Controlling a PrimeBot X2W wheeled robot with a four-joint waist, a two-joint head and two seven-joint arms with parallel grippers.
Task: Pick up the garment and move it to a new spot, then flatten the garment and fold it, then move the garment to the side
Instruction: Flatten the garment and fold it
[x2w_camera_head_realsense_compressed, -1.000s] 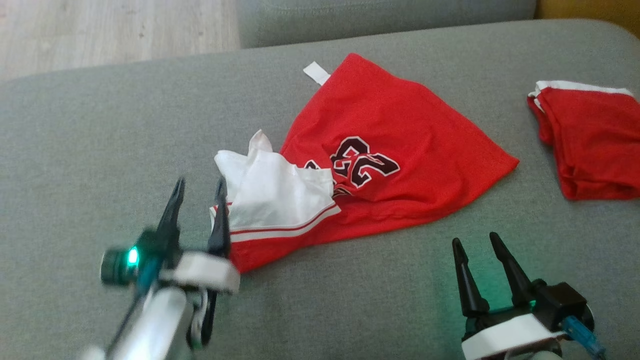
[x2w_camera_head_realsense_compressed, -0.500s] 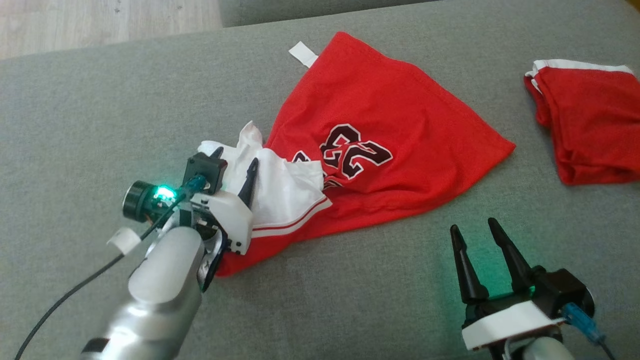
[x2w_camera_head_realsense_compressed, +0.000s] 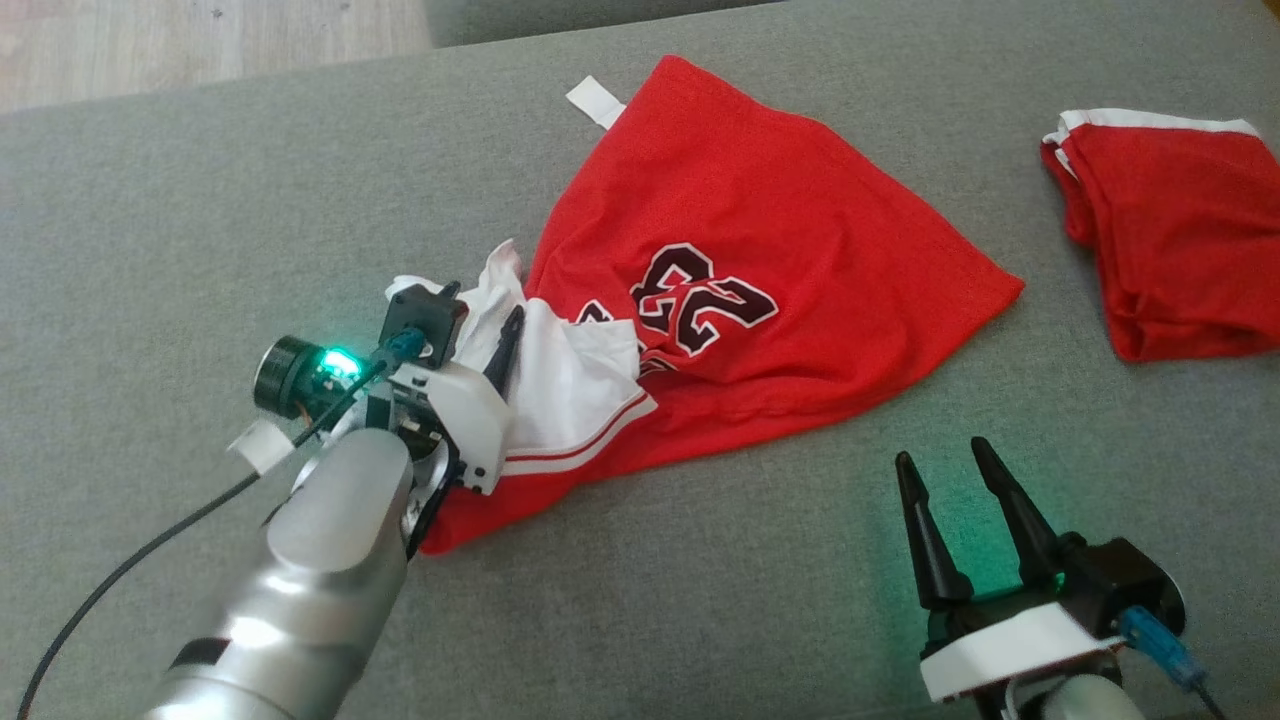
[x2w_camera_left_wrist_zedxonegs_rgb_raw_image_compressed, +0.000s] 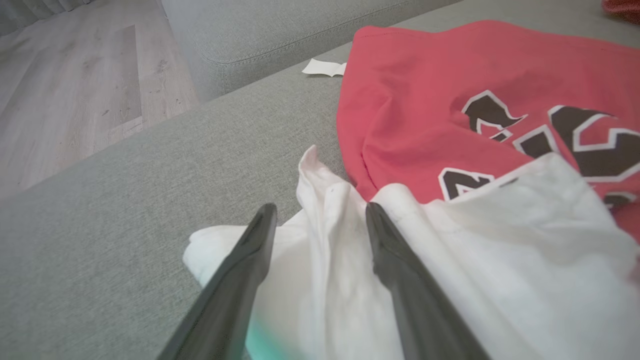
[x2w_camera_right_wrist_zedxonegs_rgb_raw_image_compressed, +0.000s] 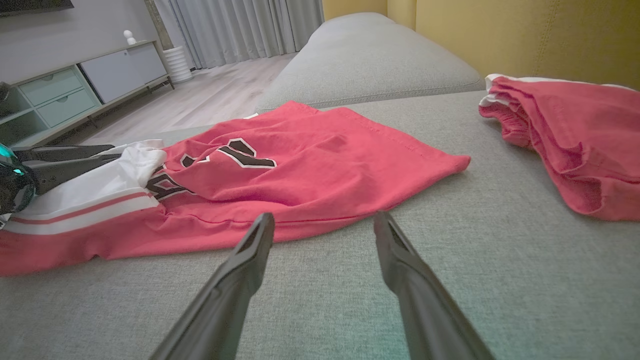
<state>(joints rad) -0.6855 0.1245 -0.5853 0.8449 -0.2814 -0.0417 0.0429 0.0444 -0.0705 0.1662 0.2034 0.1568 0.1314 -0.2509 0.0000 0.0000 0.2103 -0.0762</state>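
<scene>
Dark print breaks off under creases next to the white cloth. I expect the garment to spread open and show hidden letters when I pull the garment's fold.
The garment is a red jersey with a dark number and a white, red-striped end, lying crumpled on the grey sofa. My left gripper rests low on the white end. In the left wrist view the left gripper is open, its fingers straddling a raised white fold of the garment. My right gripper is open over bare cushion, a short way in front of the jersey's near hem. In the right wrist view the right gripper points at the garment.
A second red garment lies folded at the sofa's right end, also seen in the right wrist view. A white label sticks out at the jersey's far edge. Wood floor lies beyond the sofa's far edge, at the left.
My left gripper has moved forward from the jersey's near-left edge onto its white end, and its fingers now straddle a fold. The right gripper has stayed put. The head view shifted slightly.
</scene>
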